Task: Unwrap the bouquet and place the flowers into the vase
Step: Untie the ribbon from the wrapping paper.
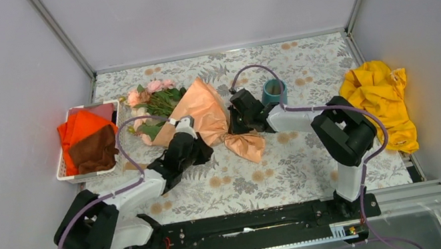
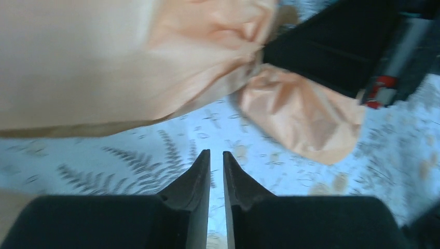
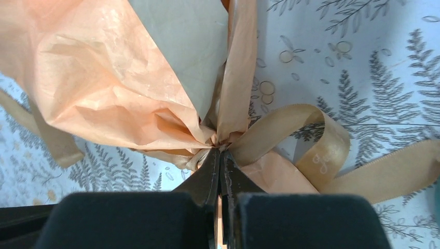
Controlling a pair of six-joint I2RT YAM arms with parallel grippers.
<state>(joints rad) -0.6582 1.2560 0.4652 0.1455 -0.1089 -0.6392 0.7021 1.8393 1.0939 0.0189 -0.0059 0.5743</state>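
My right gripper alone is holding the tight knot around the paper, so next my left gripper opens and grips the ribbon next to the knot before the two grippers pull apart.
The bouquet lies on the patterned tablecloth, its pink and peach flowers pointing back-left and its peach paper tail toward the front. A tan ribbon ties the waist of the wrap. My right gripper is shut, its tips pinching the ribbon at the knot; in the top view it sits at the wrap's right side. My left gripper hovers over the cloth just short of the paper, slightly open with nothing between its fingers. The teal vase stands behind the right gripper.
A white basket holding orange and brown cloths sits at the left edge. A crumpled yellow cloth lies at the right edge. Grey walls close in the table on three sides.
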